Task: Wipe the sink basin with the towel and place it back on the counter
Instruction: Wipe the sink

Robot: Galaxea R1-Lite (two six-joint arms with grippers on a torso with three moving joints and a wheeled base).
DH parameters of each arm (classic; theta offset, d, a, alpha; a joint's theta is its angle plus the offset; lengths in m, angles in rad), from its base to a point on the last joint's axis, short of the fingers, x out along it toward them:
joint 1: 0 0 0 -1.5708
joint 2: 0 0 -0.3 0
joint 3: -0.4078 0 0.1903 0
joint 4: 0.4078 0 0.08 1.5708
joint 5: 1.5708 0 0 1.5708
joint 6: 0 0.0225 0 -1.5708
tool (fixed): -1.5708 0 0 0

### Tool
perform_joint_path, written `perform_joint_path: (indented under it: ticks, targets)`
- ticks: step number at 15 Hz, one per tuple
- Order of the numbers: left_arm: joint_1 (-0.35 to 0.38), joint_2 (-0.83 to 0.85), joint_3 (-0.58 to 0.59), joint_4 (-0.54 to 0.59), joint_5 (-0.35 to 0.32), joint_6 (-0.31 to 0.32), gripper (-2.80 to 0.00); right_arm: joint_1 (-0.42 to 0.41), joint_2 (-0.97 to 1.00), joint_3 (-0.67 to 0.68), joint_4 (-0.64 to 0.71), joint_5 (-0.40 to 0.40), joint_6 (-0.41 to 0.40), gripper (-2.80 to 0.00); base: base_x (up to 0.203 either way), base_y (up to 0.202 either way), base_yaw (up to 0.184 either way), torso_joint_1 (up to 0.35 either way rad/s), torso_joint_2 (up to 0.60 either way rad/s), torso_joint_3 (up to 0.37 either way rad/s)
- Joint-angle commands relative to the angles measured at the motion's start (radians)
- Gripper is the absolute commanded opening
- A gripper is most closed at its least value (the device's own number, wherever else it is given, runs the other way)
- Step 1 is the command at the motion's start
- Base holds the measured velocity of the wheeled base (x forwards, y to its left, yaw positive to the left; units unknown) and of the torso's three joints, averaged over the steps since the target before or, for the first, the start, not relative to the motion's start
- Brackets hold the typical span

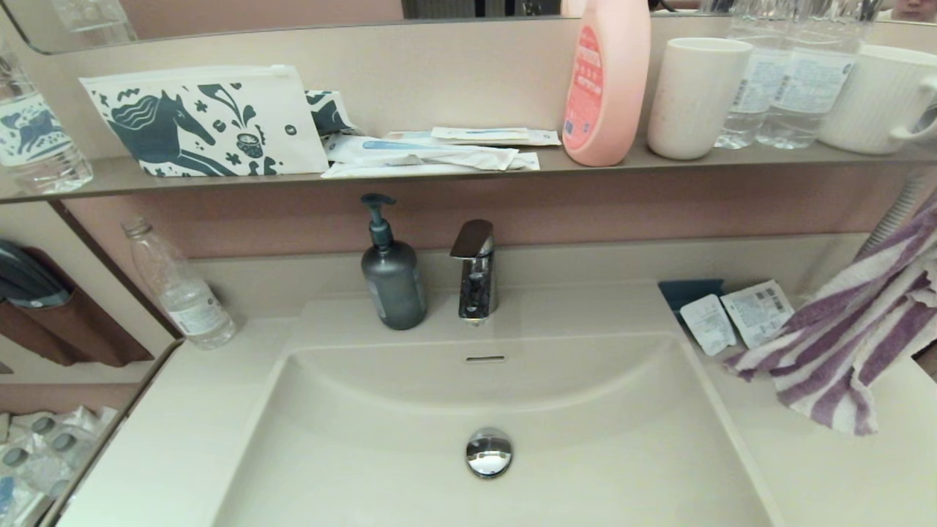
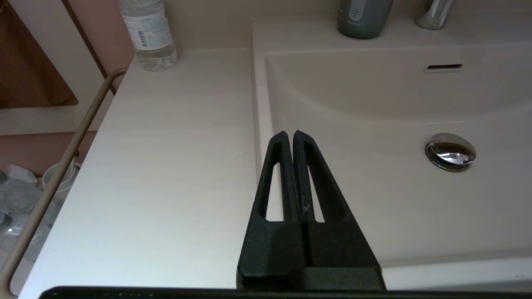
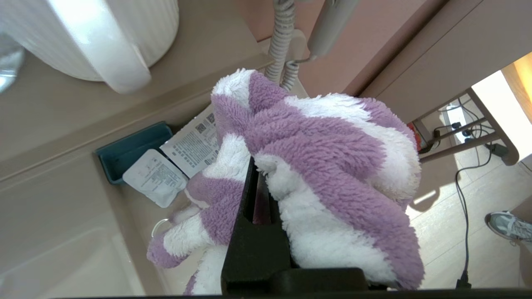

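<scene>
My right gripper should pull the towel back and set it down on the clear counter in front [image 1: 900, 421] of the sachets, because the towel [image 1: 776, 341] still hangs close beside them and there is free room nearer to me.
The purple-and-white striped towel [image 1: 849, 344] hangs from beyond the head view's right edge, its lower end reaching down to the counter [image 1: 176, 432] right of the sink basin [image 1: 381, 468]. In the right wrist view my right gripper [image 3: 254, 162] is shut on the towel [image 3: 328, 166], which bunches over its fingers and hides the tips. The basin shows its chrome drain plug [image 1: 488, 452] and overflow slot [image 1: 485, 359]. My left gripper [image 2: 289, 133] is shut on nothing and hovers over the basin's [image 2: 374, 124] left rim beside the counter [image 2: 166, 166]. Neither gripper shows in the head view.
A grey soap pump [image 1: 393, 278] and chrome faucet [image 1: 476, 271] stand behind the basin. A clear bottle [image 1: 179, 285] is at the back left. Sachets [image 1: 736, 315] and a teal tray [image 1: 688, 289] lie by the towel. The shelf [image 1: 439, 172] carries a horse-print pouch, a pink bottle and cups.
</scene>
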Motion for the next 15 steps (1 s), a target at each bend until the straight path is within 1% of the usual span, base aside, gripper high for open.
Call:
perform_joint_path:
  ticks: [1,6,9,12,15]
  targets:
    - [0.0,0.001,0.0,-0.001,0.0,0.001,-2.8,0.002,-0.005,-0.04,0.016,-0.001,0.0,-2.8,0.0,0.0,0.0,0.0,0.0,0.0]
    - [0.0,0.001,0.0,-0.001,0.0,0.001,-2.8,0.0,-0.001,-0.135,0.046,0.0,-0.002,-2.8,0.0,0.0,0.0,0.0,0.0,0.0]
    - [0.0,0.001,0.0,-0.001,0.0,0.001,-2.8,0.0,-0.001,-0.13,0.055,-0.001,-0.003,-2.8,0.0,0.0,0.0,0.0,0.0,0.0]
    - [0.0,0.001,0.0,-0.001,0.0,0.001,-2.8,0.0,-0.004,-0.087,0.081,0.001,-0.001,-2.8,0.0,0.0,0.0,0.0,0.0,0.0]
    - [0.0,0.001,0.0,-0.001,0.0,0.001,-2.8,0.002,-0.018,0.04,0.079,0.002,0.0,-2.8,0.0,0.0,0.0,0.0,0.0,0.0]
